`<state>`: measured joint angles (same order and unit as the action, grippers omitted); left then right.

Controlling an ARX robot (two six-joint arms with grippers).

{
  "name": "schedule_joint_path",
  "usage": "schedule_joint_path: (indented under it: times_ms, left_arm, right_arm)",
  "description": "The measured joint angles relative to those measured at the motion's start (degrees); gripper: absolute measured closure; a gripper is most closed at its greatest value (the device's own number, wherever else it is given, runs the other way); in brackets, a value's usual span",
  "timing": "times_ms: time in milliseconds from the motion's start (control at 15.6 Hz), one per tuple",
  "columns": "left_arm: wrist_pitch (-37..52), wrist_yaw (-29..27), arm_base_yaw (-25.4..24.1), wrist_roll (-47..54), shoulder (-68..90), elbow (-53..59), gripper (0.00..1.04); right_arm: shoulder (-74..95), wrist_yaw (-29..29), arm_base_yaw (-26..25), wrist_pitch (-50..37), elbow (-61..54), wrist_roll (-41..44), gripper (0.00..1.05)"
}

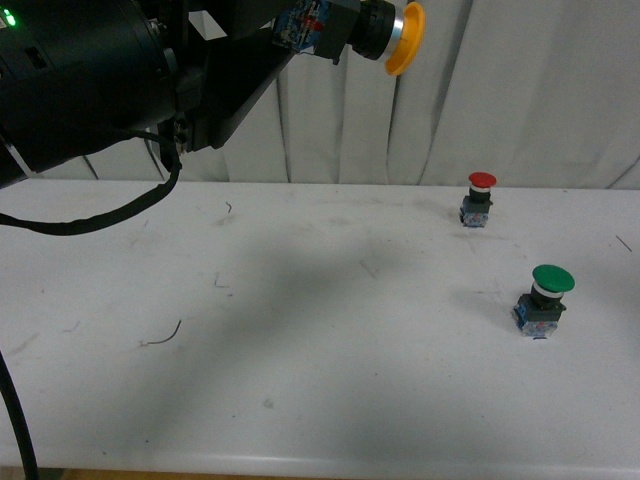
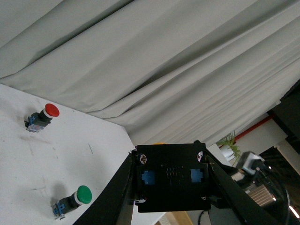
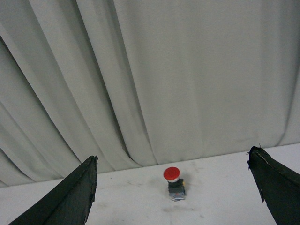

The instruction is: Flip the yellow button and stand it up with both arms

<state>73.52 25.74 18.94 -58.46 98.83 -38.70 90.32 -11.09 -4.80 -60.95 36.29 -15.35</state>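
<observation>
I see a black collar [image 1: 374,28] joining the yellow button's cap to its block base [image 1: 318,24], so the block base will come along stiffly when I carry the cap.
High above the table, my left gripper [image 1: 312,24] is shut on the blue-black block base of the yellow button [image 1: 404,38]. The button lies sideways in the grip, its orange-yellow cap pointing right. In the left wrist view the black base [image 2: 171,178] with two blue squares fills the space between the fingers [image 2: 110,201], and only a sliver of the cap shows past it. My right gripper [image 3: 172,156] is open with nothing between its fingers [image 3: 70,197]; it is held high, facing the curtain. The right arm is out of the front view.
A red-capped button [image 1: 480,198] stands near the back of the white table [image 1: 300,350], straight ahead of my right gripper [image 3: 174,183]. A larger green-capped button [image 1: 545,298] stands nearer, on the right. A grey curtain [image 1: 520,90] hangs behind.
</observation>
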Motion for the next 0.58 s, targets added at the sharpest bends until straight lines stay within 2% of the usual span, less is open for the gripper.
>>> schedule_joint_path:
  times_ms: [64,193,257,386,579]
  left_arm:
    - [0.0,0.0,0.0,0.0,-0.2,0.0,0.69]
    - [0.0,0.0,0.1,0.1,-0.2,-0.2,0.69]
    - [0.0,0.0,0.4,0.2,-0.2,-0.4,0.69]
    - [0.0,0.3,0.4,0.2,-0.2,-0.7,0.69]
    - [0.0,0.3,0.4,0.2,0.4,-0.7,0.69]
  right_arm:
    - [1.5,-2.4,0.5,-1.7,2.2,-2.6,0.06]
    - [2.7,-12.9,4.2,-13.1,1.8,-15.3,0.06]
    - [4.4,-17.0,6.3,-13.1,0.3,-21.3,0.06]
    - [8.9,-21.1,10.0,-12.3,-1.3,-33.9,0.06]
    - [11.9,-21.6,13.6,-12.6,0.3,-52.9,0.06]
